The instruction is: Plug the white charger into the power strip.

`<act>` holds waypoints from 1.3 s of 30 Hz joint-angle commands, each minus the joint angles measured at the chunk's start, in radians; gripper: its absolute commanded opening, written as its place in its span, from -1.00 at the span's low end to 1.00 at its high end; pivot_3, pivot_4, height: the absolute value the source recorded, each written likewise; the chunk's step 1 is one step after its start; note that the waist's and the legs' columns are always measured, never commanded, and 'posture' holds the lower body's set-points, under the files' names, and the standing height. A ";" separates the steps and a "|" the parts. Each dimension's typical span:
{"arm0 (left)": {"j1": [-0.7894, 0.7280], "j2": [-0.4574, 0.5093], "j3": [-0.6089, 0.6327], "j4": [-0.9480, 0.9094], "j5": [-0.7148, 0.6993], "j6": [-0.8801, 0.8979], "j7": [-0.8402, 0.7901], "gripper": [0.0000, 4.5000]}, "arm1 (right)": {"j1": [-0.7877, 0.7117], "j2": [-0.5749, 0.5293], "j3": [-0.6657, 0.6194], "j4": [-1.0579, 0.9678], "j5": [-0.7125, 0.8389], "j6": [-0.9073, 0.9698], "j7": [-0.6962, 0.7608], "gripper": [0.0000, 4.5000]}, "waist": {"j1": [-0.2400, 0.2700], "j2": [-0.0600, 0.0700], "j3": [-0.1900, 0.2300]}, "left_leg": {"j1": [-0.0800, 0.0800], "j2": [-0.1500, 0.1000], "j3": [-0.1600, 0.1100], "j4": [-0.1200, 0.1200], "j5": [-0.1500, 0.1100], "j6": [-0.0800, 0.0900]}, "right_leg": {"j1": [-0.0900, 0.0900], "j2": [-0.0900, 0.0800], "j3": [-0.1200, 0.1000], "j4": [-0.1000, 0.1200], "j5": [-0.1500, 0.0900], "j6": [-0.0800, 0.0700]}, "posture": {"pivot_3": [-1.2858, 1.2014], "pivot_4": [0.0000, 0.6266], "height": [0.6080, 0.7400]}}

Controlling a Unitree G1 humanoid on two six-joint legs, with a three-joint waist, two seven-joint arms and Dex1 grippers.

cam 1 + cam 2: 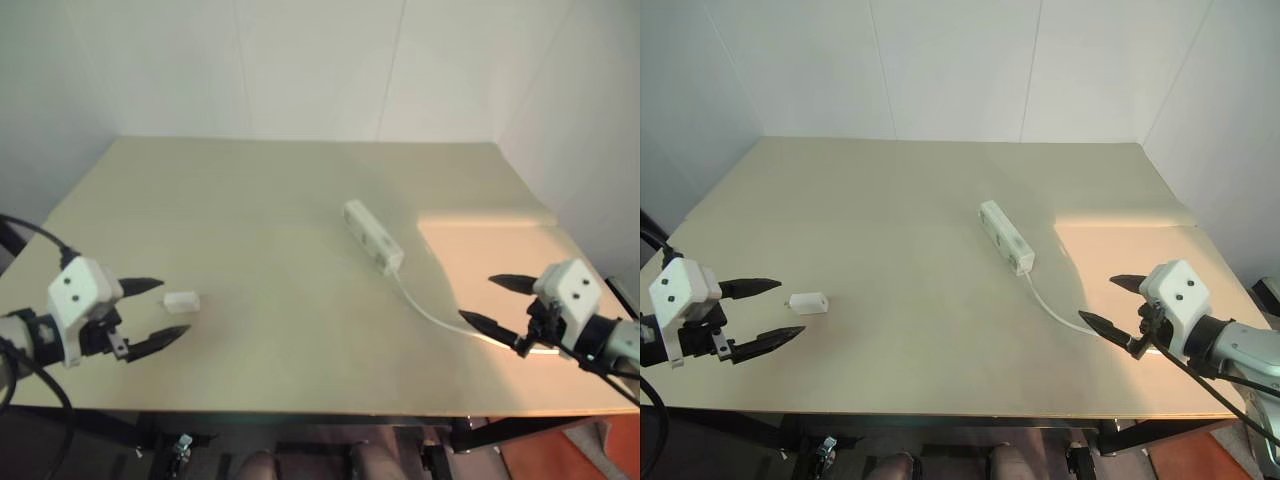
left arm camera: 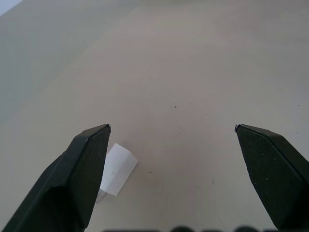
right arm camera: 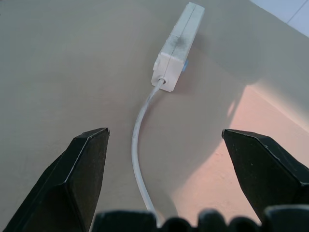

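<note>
My gripper will turn the power strip upright, and I should expect hidden sockets on the power strip's shaded side [image 1: 373, 237] then, because a blue bit [image 3: 185, 65] sticks out from that side.
The white charger [image 1: 181, 301] lies on the beige table near its front left, a small white block, also seen as the charger [image 2: 116, 169] in the left wrist view. My left gripper [image 1: 152, 315] hovers just left of it, open, nothing between its fingers. The power strip [image 1: 373, 236] lies on its side at mid-table, slanting from far left to near right, its white cable [image 1: 430, 315] curving toward the front right. In the right wrist view the strip [image 3: 176, 46] lies ahead with the cable [image 3: 137, 154] running between the fingers. My right gripper [image 1: 495, 301] is open above the cable.
The beige table [image 1: 250, 200] is bounded by white walls at the back and sides. A patch of orange light [image 1: 490, 245] falls on its right part. The front edge [image 1: 300, 408] runs just below both grippers.
</note>
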 commanded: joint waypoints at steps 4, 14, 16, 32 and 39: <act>-0.010 0.006 0.011 -0.005 -0.001 -0.020 0.001 1.00 | 0.003 -0.006 -0.033 -0.025 -0.001 -0.019 -0.014 0.98 | 0.000 0.000 0.000 | 0.000 0.000 0.000 0.000 0.000 0.000 | 0.000 0.000 0.000 0.000 0.000 0.000 | 0.03 -0.52 1.00; -0.038 0.006 -0.019 0.000 -0.007 -0.024 0.002 1.00 | -0.082 0.067 0.057 -0.025 0.013 0.034 -0.111 0.98 | -0.003 0.000 0.000 | 0.000 0.000 0.000 0.000 0.000 0.000 | 0.000 0.000 0.000 0.000 0.000 0.000 | 0.03 -0.52 1.00; -0.058 0.003 -0.042 0.002 -0.012 -0.030 -0.001 1.00 | -0.118 0.102 0.104 -0.004 0.007 0.057 -0.141 0.98 | -0.003 0.000 0.000 | 0.000 0.000 0.000 0.000 0.000 0.000 | 0.000 0.001 0.000 0.001 0.000 0.000 | 0.03 -0.52 1.00; -0.140 -0.017 -0.156 0.001 -0.018 -0.040 0.009 1.00 | -0.454 0.356 0.335 0.301 -0.072 0.155 -0.353 0.98 | -0.004 0.000 0.000 | -0.001 0.000 0.000 -0.001 0.000 0.000 | -0.002 0.000 0.000 0.000 0.005 -0.007 | 0.03 -0.52 1.00; -0.186 -0.021 -0.204 0.019 -0.013 -0.048 0.011 1.00 | -0.553 0.428 0.387 0.470 -0.123 0.142 -0.379 0.98 | -0.009 0.000 0.000 | 0.000 0.000 0.000 -0.001 0.000 0.000 | -0.002 0.001 0.000 0.001 0.005 -0.007 | 0.03 -0.52 1.00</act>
